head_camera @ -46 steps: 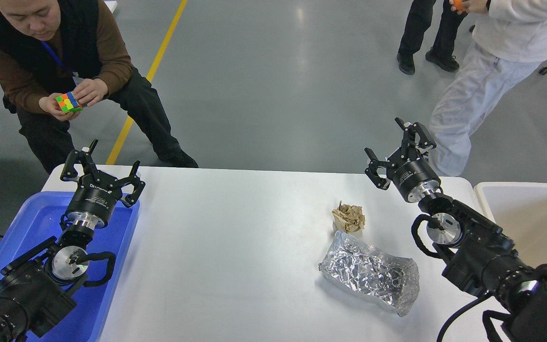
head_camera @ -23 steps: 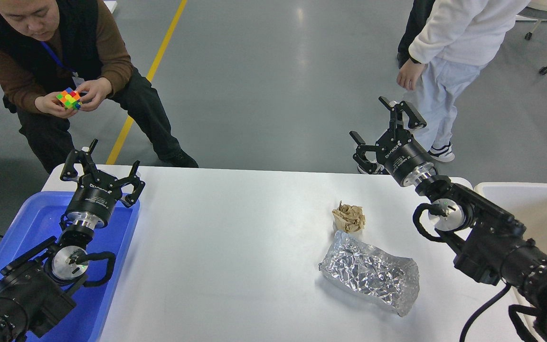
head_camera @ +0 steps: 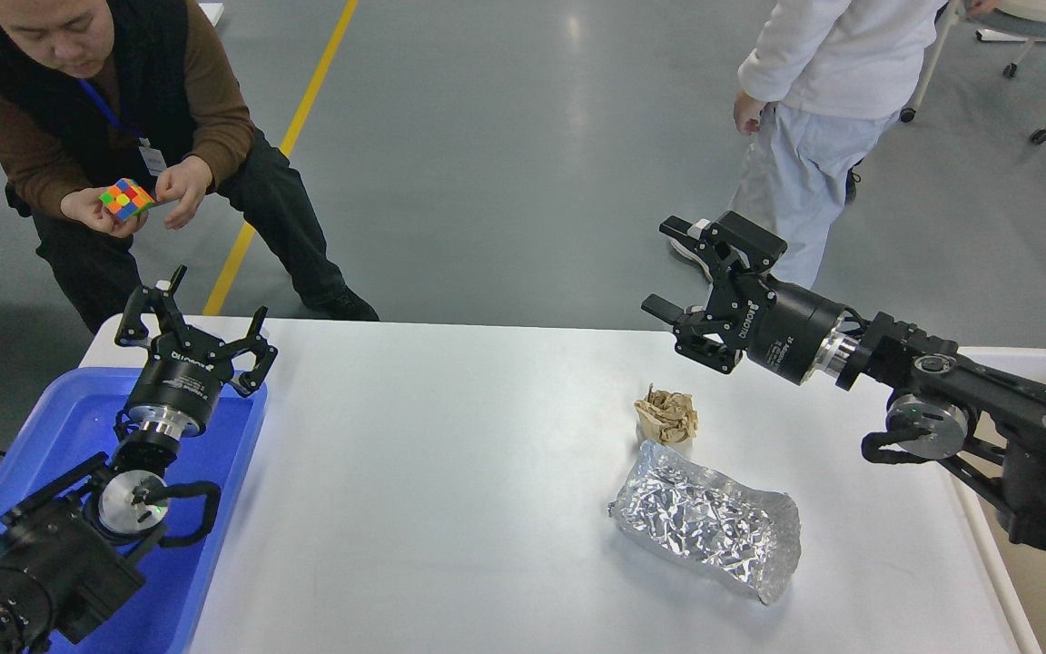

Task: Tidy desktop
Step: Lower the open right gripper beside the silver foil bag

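The silver foil bag's far corner (head_camera: 652, 450) lies in front of the brown paper ball. I expect the bag (head_camera: 713, 521) to come up by itself when I lift it.
The white desktop (head_camera: 450, 490) fills the middle of the head view. A crumpled brown paper ball (head_camera: 667, 416) lies right of centre, with a crumpled silver foil bag (head_camera: 707, 519) just in front of it. My right gripper (head_camera: 668, 265) is open and empty, raised above the table's far edge, up and right of the paper ball, pointing left. My left gripper (head_camera: 194, 311) is open and empty over the far end of the blue tray (head_camera: 60, 427).
The blue tray sits on the desktop's left side under my left arm. A beige-white bin (head_camera: 1045, 581) stands off the right edge. A crouching man (head_camera: 105, 100) with a colour cube is behind the far left corner; another person (head_camera: 814, 136) stands behind the right arm.
My right arm has swung left and up, its gripper turning from pointing away to pointing left, now nearer the paper ball. The left arm has not moved. The person behind walked left.
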You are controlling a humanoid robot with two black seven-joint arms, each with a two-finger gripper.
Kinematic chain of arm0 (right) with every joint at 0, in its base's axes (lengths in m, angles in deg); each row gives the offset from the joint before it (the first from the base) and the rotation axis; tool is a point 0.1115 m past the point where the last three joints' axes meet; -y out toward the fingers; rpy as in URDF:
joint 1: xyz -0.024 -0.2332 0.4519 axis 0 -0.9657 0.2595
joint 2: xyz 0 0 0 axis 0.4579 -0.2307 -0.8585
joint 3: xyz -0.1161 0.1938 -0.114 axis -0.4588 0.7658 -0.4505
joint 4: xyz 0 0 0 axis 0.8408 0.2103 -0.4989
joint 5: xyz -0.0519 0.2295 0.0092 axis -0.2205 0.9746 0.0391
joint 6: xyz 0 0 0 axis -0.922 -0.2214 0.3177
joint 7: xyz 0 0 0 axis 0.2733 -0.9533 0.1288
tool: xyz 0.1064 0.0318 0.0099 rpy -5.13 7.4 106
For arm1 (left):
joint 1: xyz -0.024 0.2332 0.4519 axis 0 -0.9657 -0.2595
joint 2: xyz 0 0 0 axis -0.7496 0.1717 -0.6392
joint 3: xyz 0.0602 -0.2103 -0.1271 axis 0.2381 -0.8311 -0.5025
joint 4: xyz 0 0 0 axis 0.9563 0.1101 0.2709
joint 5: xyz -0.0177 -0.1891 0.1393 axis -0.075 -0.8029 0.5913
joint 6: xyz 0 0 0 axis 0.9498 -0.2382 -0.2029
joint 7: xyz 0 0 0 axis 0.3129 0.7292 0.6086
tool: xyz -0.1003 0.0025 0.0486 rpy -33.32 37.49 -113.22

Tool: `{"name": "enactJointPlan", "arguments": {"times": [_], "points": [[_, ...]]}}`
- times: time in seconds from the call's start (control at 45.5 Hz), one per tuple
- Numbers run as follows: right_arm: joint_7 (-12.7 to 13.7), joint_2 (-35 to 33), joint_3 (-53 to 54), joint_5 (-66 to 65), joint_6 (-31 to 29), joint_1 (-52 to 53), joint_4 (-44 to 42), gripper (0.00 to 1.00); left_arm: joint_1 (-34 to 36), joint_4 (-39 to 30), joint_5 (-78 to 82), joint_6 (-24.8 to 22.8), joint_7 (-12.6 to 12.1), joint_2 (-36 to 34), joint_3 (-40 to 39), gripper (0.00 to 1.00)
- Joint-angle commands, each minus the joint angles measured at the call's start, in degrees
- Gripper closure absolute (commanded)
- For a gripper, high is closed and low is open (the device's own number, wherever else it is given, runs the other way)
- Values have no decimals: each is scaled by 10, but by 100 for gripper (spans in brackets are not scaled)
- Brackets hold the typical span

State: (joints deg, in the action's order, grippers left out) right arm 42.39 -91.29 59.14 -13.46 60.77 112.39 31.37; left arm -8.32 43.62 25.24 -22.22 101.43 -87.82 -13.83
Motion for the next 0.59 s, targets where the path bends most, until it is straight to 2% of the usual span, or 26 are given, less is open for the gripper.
{"name": "enactJointPlan", "arguments": {"times": [0.0,0.132,0.351,0.571], "points": [[0,-86,-77,-192,5,12,97,0,0,0,0,0,0,0,0,0],[-2,-118,-136,-315,7,36,106,0,0,0,0,0,-1,0,0,0],[-5,-152,-267,-496,45,89,104,0,0,0,0,0,0,0,0,0],[0,-153,-348,-555,82,91,77,0,0,0,0,0,-1,0,0,0]]}}
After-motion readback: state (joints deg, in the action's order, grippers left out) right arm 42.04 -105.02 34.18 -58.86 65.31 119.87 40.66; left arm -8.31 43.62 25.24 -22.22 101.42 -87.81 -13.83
